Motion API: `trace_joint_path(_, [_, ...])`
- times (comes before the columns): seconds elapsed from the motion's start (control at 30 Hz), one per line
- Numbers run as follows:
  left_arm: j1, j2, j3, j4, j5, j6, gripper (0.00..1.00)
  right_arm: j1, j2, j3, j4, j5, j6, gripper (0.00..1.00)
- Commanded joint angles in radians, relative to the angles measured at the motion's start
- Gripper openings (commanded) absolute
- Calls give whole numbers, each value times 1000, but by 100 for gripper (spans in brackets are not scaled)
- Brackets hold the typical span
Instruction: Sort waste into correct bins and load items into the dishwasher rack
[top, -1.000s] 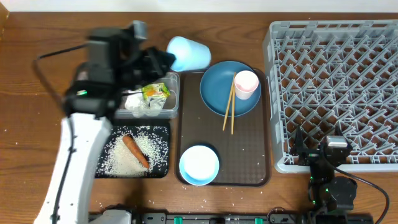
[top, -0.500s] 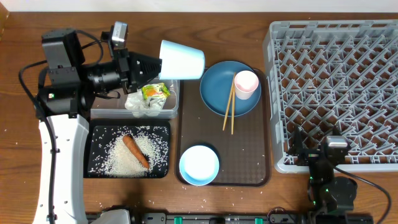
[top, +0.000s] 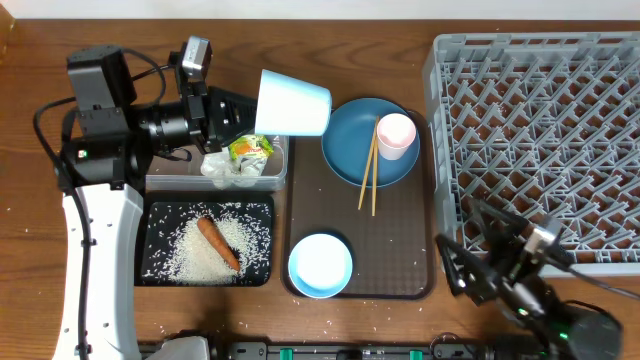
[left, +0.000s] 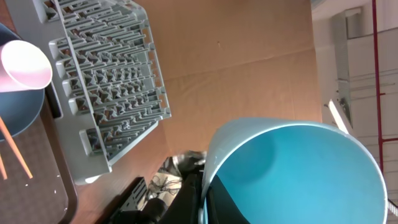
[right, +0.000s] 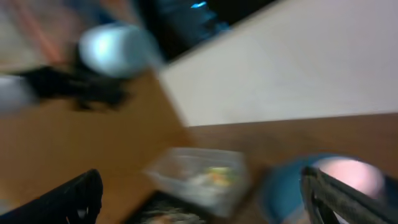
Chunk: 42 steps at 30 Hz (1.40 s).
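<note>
My left gripper has the light blue cup by its rim (top: 262, 102), far from the grey rack. Next, my right gripper takes hold of the cup's base (top: 325, 112) before putting it in the rack.
My left gripper (top: 232, 108) is shut on the rim of the light blue cup (top: 292, 102) and holds it on its side in the air, above the clear tub (top: 168, 180); the cup fills the lower right of the left wrist view (left: 292, 174). The crumpled wrapper (top: 240, 160) lies in the tub. The carrot (top: 217, 243) and rice (top: 240, 235) lie in the black tray (top: 160, 215). The blue plate (top: 350, 150) holds the pink cup (top: 396, 133) and two chopsticks (top: 368, 178). The white-blue bowl (top: 320, 265) sits on the brown tray. My right gripper (top: 490, 255) is open and empty beside the grey rack (top: 540, 130).
The dark brown serving tray (top: 395, 250) lies between the bins and the rack. Loose rice grains dot the wooden table. The right wrist view is blurred by motion; it shows the tub (right: 199, 174) and pink cup (right: 348, 174).
My left arm swung the light blue cup up and to the left, then held nearly still. My right arm has lifted and turned toward the left, its fingers now spread.
</note>
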Motion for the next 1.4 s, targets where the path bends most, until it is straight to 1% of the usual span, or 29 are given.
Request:
trace_joint_path(0.0, [-29, 4, 14, 0, 40, -10, 6, 14, 153, 141, -3, -266, 177, 99])
trace_joint_path(0.07, [-58, 4, 14, 0, 46, -9, 6, 14, 284, 227, 0, -401, 197, 99])
trace_joint_path(0.17, [-104, 3, 14, 0, 55, -9, 6, 14, 459, 323, 37, -552, 198, 99])
trace_joint_path(0.27, [-158, 3, 14, 0, 61, -8, 6, 14, 580, 367, 86, -603, 239, 99])
trace_joint_path(0.33, [-186, 3, 14, 0, 61, -8, 6, 14, 625, 369, 115, -626, 247, 99])
trace_joint_path(0.43, [-229, 3, 14, 0, 53, 0, 6, 14, 678, 369, 116, -637, 247, 99])
trace_joint_path(0.53, [-266, 3, 14, 0, 19, 3, 6, 15, 700, 369, 123, -657, 249, 99])
trace_joint_path(0.6, [-286, 3, 14, 0, -10, 3, 6, 15, 698, 369, 162, -680, 256, 99])
trace_joint_path(0.67, [-299, 3, 14, 0, -26, 3, 6, 15, 695, 369, 250, -701, 314, 98])
trace_joint_path(0.8, [-326, 3, 14, 1, -26, 23, 6, 15, 693, 369, 543, -699, 531, 98])
trace_joint_path(0.9, [-343, 3, 14, 0, -26, 27, 6, 15, 693, 369, 681, -681, 631, 98])
trace_joint_path(1.0, [-361, 3, 14, 0, -26, 26, 6, 15, 693, 368, 698, -665, 643, 98])
trace_joint_path(1.37, [-420, 3, 14, 1, -26, 29, 6, 24, 698, 368, 695, -649, 599, 99])
